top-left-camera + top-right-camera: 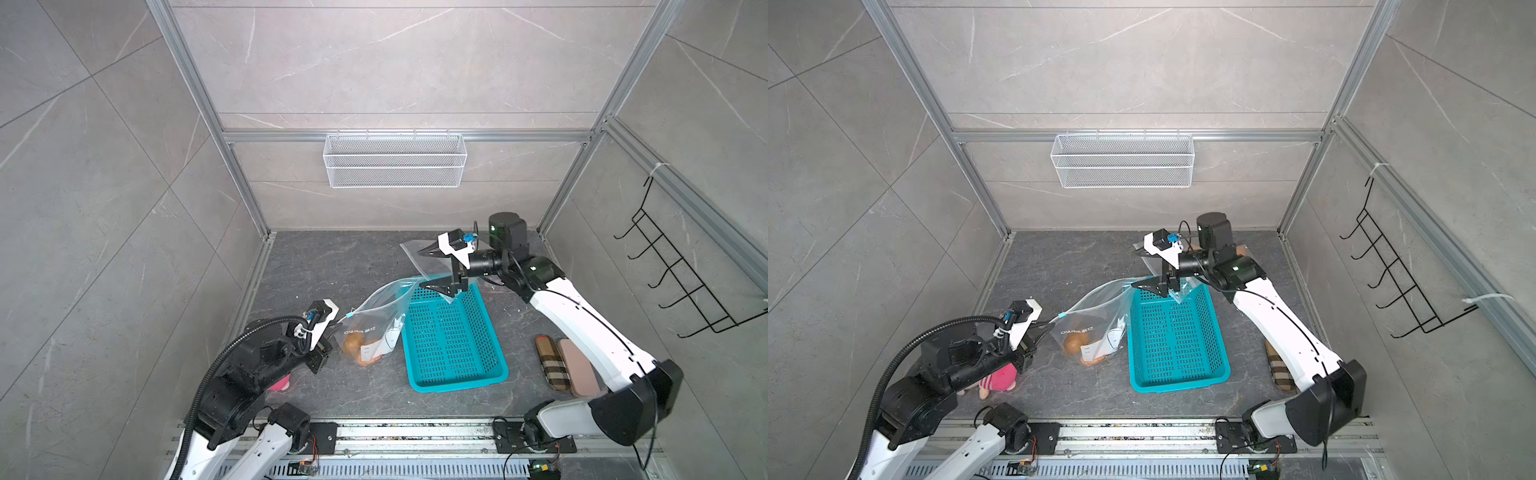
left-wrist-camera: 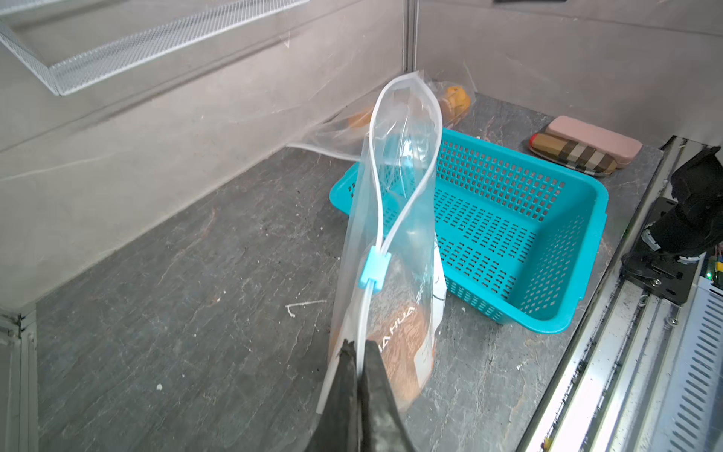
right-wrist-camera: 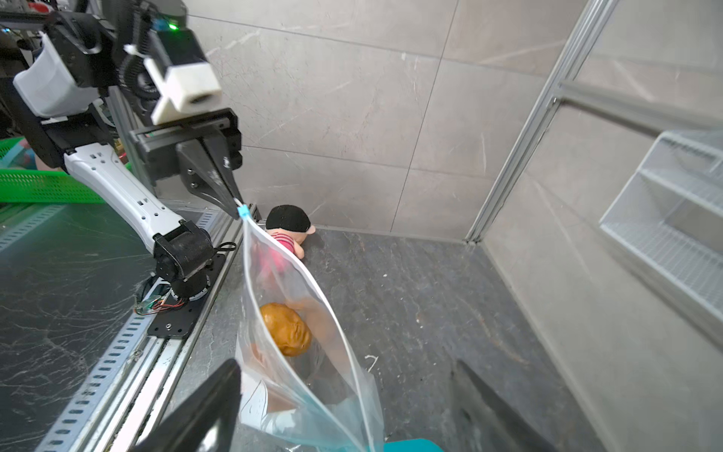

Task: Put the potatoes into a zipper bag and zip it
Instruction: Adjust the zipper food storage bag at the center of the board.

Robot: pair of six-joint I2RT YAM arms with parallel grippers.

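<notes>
The bag's opening [image 1: 387, 295] is gaping beyond the blue slider. My left gripper should keep the zip edge still while my right gripper pulls the slider [image 1: 349, 314] across.
A clear zipper bag [image 1: 376, 316] stands on the dark floor left of the teal basket, with potatoes [image 1: 354, 344] in its bottom. In the right wrist view one potato [image 3: 287, 328] shows clearly through the open mouth. My left gripper [image 2: 359, 346] is shut on the bag's zip edge, just behind the blue slider [image 2: 374, 268]. Beyond the slider the two zip tracks stand apart, so the mouth gapes. My right gripper [image 1: 428, 269] hangs open over the bag's far end, whose corner [image 3: 352, 422] lies between the spread fingers [image 3: 219, 391] without being pinched.
A teal perforated basket [image 1: 453, 336] sits mid-floor. Another clear bag [image 2: 454, 99] with orange lumps lies at the back, behind my right arm. Two glasses cases [image 1: 567, 365] lie right. A pink plush toy [image 1: 1000, 380] sits under my left arm. A mesh shelf [image 1: 395, 160] hangs on the wall.
</notes>
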